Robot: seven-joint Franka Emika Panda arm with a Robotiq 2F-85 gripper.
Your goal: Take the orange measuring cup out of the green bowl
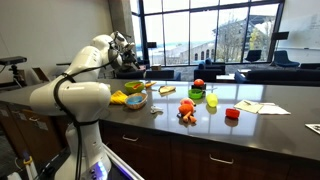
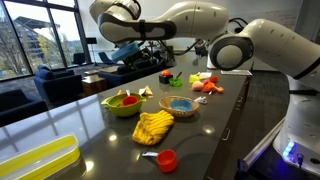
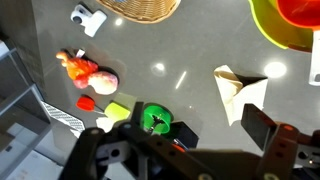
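The orange measuring cup's handle (image 3: 315, 64) is far off to the side of my open fingers. Next, my gripper swings over toward the green bowl (image 2: 122, 103) before it goes down.
A lime-green bowl (image 1: 133, 100) stands on the dark counter near the robot. It also shows in the other exterior view (image 2: 121, 106) and at the wrist view's top right corner (image 3: 280, 28). An orange-red measuring cup (image 2: 127, 99) lies inside it, partly cut off in the wrist view (image 3: 305, 10). My gripper (image 1: 127, 55) hangs high above the counter, over the bowl's area in both exterior views (image 2: 118, 55). In the wrist view its jaws (image 3: 195, 127) are open and empty, and the bowl lies off to one side of them.
A wicker basket (image 2: 179, 106), a yellow bunch (image 2: 152, 127), a red cup (image 2: 166, 160) and a yellow tray (image 2: 35, 160) sit nearby. A folded white paper (image 3: 240, 90), an orange toy (image 3: 85, 70) and a darker green bowl (image 1: 197, 94) are also on the counter.
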